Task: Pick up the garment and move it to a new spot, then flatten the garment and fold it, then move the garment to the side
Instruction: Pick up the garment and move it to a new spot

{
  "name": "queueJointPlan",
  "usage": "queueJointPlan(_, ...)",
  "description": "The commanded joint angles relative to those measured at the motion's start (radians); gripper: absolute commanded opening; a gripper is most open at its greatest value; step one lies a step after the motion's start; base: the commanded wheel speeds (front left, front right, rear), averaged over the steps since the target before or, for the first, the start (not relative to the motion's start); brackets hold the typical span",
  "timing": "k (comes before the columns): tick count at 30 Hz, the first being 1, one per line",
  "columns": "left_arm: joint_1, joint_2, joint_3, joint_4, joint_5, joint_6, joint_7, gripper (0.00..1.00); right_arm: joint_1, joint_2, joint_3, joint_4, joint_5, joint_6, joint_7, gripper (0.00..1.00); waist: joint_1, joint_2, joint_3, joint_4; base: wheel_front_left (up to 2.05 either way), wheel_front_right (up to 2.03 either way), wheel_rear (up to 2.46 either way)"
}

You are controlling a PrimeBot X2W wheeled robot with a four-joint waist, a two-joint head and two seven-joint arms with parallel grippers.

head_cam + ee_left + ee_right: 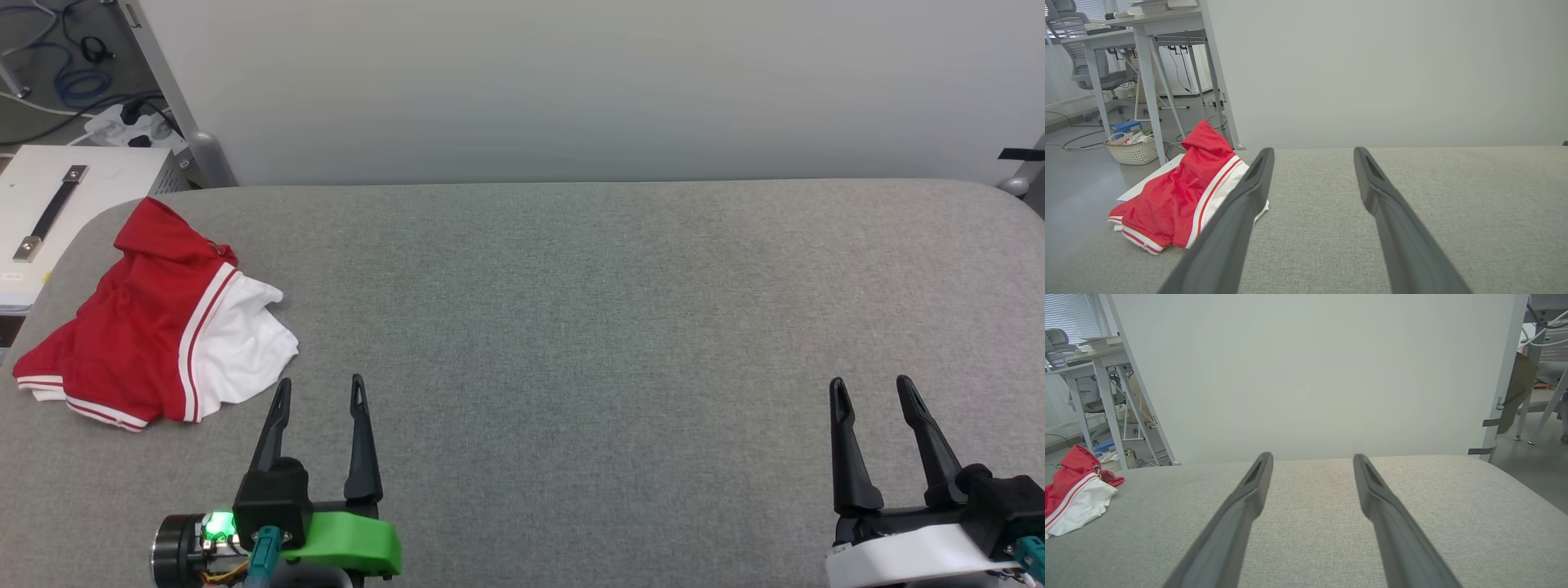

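Note:
Soft folds (126,289) gather the red garment into a loose heap, so when I carry it, the garment (162,338) will trail out long, still folded over itself.
The garment (155,327), a red jersey with a white sleeve and red-white stripe trim, lies crumpled in a heap at the table's left edge. Its letters and number are hidden in the folds. The left wrist view has the garment (1175,200) just left of my fingers, and the right wrist view has the garment (1073,498) far to the left. My left gripper (320,390) hovers open a little to the right of the heap, apart from it. My right gripper (872,390) stands open near the front right with nothing between its fingers.
The grey fabric table (588,327) runs up to a pale wall panel. A white case with a black handle (57,204) sits beside the table's left edge, behind the garment. Desks, cables and a basket (1133,151) stand on the floor to the left.

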Motion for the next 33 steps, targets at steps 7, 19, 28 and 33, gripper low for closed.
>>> queueJointPlan(7,0.001,-0.005,0.0,0.004,-0.001,0.004,-0.006,1.0,0.013,0.002,0.006,0.003,0.002,-0.001,-0.005,1.0,0.0,0.0,0.008,0.03,0.0,0.0,0.0)
queueJointPlan(19,-0.028,-0.005,0.009,0.004,-0.018,0.012,-0.006,1.0,0.0,0.002,0.011,-0.004,-0.008,-0.001,-0.005,1.0,0.0,0.0,0.045,0.167,0.0,0.0,0.0)
queueJointPlan(28,-0.04,-0.005,0.02,0.009,-0.037,0.02,-0.006,1.0,-0.014,0.002,0.017,-0.006,-0.02,-0.001,-0.005,1.0,0.0,0.0,0.072,0.307,0.0,0.0,0.0)
queueJointPlan(33,-0.041,-0.005,0.031,0.012,-0.055,0.027,-0.006,1.0,-0.024,0.002,0.028,-0.005,-0.026,-0.001,-0.005,1.0,0.0,0.0,0.078,0.398,0.0,0.0,0.0)
